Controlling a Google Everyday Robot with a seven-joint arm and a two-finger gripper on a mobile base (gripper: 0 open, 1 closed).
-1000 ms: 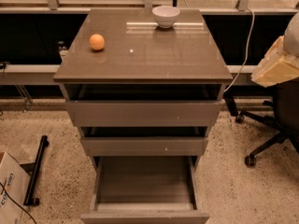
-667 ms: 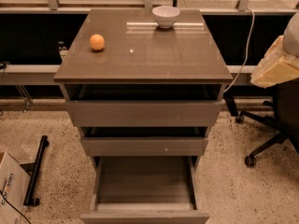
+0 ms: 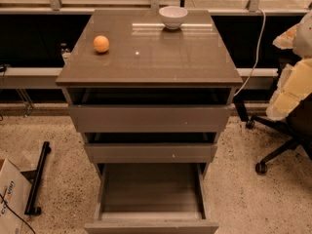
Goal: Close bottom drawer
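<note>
The bottom drawer (image 3: 151, 227) will glide straight inward when I push one corner of its front, since the empty box (image 3: 151, 190) sits square under the cabinet.
The bottom drawer (image 3: 151, 191) of the grey-brown cabinet (image 3: 148, 57) is pulled far out toward me. Its deep box is empty, and its flat front (image 3: 151, 226) lies at the bottom edge of the view. The middle drawer (image 3: 151, 152), with a small white speck, and the top drawer (image 3: 151, 118) each stand slightly out, with a dark gap above each. My gripper shows in the camera view. It is the pale cream and white shape (image 3: 295, 77) at the right edge.
An orange ball (image 3: 101, 44) and a white bowl (image 3: 173, 16) sit on the cabinet top. A black office chair base (image 3: 273, 152) stands to the right, with a cable (image 3: 257, 48) hanging behind. A cardboard box (image 3: 10, 196) and a black bar (image 3: 38, 177) lie on the floor at left.
</note>
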